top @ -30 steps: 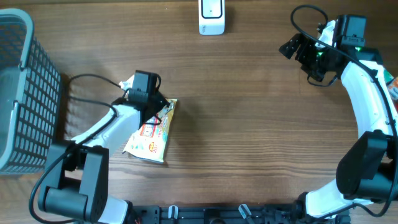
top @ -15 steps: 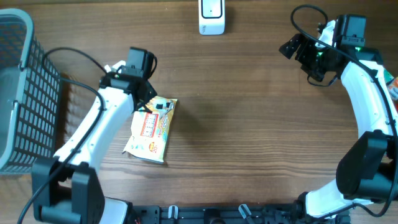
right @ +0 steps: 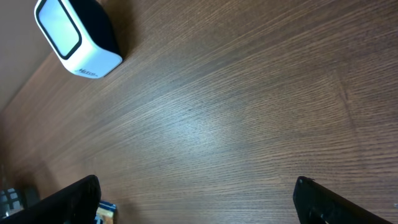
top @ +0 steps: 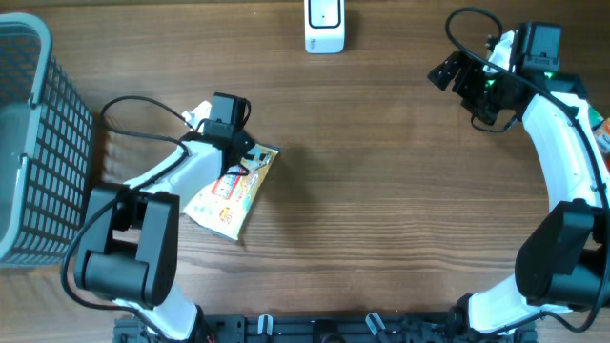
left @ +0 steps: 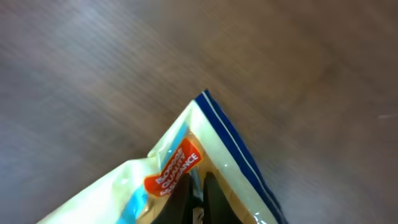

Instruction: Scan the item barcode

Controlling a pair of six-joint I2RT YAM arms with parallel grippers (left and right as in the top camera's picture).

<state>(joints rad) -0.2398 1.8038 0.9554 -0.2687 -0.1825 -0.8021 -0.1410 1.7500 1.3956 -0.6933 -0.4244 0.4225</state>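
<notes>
Next, I swing the packet (top: pixel 229 202) out to the open wood (top: pixel 319 170) with my left gripper before I take the packet's end facing the basket, because the packet lies at a slant under my left arm.
The item, a cream and yellow snack packet (top: pixel 229 198) with a blue edge, lies slanted at the table's left-centre. My left gripper (top: pixel 244 164) is shut on its upper left corner. In the left wrist view the shut dark fingers (left: pixel 214 200) press on top of the packet (left: pixel 217 143) close to an orange label. No barcode shows on the packet. The white scanner (top: pixel 324 25) stands at the far edge, and the right wrist view shows it again (right: pixel 78 37). My right gripper (top: pixel 450 72) hovers open and empty at the far right, its jaws (right: pixel 198 196) wide apart over bare wood.
A grey wire basket (top: pixel 29 143) fills the left edge. A few colourful items (top: pixel 600 129) peek in at the right edge. The left arm's cable (top: pixel 133 105) loops over the table beside the basket.
The left gripper swung up and left, leaving the packet on the table, then back right to it. The packet's top end has shifted right and it now lies more slanted. The right arm has not moved.
</notes>
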